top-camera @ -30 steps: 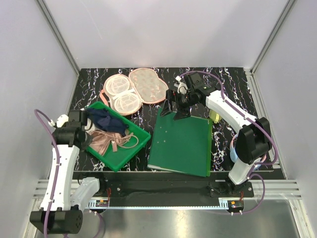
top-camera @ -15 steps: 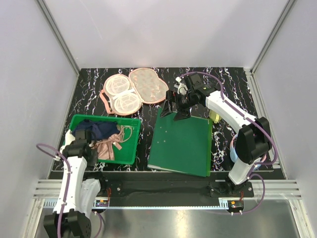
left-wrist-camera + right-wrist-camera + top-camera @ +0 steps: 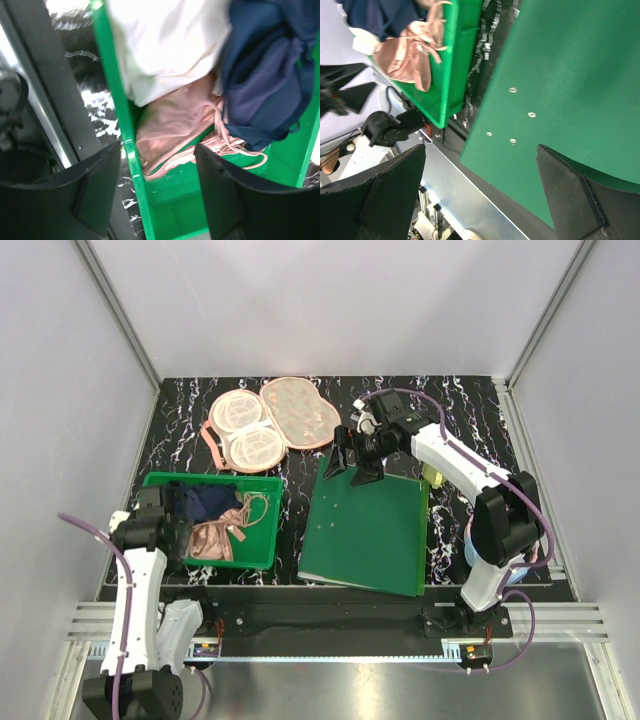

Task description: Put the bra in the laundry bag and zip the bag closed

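The left gripper's fingers have the green bin's side between them, so the robot should move them inside and grip only the pale pink bra before lifting it to the laundry bag.
The pale pink bra lies in the green bin with a dark blue cloth. The laundry bag lies open and flat at the back left of the table. My left gripper is open and empty, its fingers straddling the bin's near wall; the bra lies just ahead of it, beside a white cloth and the blue cloth. My right gripper is open and empty over the far edge of a green board. The right wrist view shows the bra far off.
The green board lies flat between the bin and the right arm. A small yellow-green object sits by the board's right edge. The black marbled table ends at grey walls on three sides.
The bin has swung from tilted to square and slid left toward the near edge. My left arm pulled back with it and now sits at its left wall. The right arm barely moved.
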Available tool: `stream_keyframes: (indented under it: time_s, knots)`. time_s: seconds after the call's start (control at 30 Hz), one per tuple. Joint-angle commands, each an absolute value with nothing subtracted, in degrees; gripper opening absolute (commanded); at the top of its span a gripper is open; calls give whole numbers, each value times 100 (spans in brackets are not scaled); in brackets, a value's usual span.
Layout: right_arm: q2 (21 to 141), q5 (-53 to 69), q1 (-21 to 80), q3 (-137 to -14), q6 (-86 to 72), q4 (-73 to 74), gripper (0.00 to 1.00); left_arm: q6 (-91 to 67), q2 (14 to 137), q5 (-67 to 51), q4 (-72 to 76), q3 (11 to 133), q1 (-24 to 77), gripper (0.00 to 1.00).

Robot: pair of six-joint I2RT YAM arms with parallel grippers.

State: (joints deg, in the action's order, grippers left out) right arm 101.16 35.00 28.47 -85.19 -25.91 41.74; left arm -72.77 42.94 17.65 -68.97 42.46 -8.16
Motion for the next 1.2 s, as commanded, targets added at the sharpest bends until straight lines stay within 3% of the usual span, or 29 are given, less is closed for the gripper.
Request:
stream_keyframes:
  time_s: [0.0,0.17,0.3,0.33,0.43,0.53,0.57,0.63,0.77,0.8,0.97,1.17]
  knots:
    - [10300,3199,2883,-8359,-2470,4157,100,-5952,4797,1759,-6217,4491,-844,50]
    - [10362,3217,2883,-8288,-2408,4166,100,-5046,5378,1467,-6108,4597,-800,47]
    - [10371,3304,2892,-8358,-2399,4166,100,-4598,5352,1530,-6003,4474,-765,56]
    - [10380,3313,2883,-8384,-2399,4166,100,-4597,5413,1494,-5977,4421,-747,66]
    - [10389,3357,2883,-8420,-2399,4166,100,-4500,5589,1240,-5687,4272,-738,69]
    - [10354,3358,2883,-8420,-2364,4166,100,-4491,5862,1301,-5529,4175,-738,64]
    - [10336,3357,2883,-8411,-2373,4166,100,-4483,5897,1318,-5372,4149,-738,55]
    - [10310,3331,2892,-8394,-2364,4166,100,-4447,5941,1423,-5274,4157,-738,45]
    - [10266,3331,2892,-8358,-2364,4166,100,-4455,5933,1555,-5683,4594,-747,4]
    - [10257,3331,2883,-8350,-2373,4175,100,-4560,5846,1573,-5904,4771,-756,0]
    - [10204,3349,2883,-8385,-2408,4175,100,-5158,5433,1574,-7616,5755,-738,0]
    - [10160,3384,2883,-8306,-2435,4184,100,-5300,5062,1310,-8524,7135,-756,0]
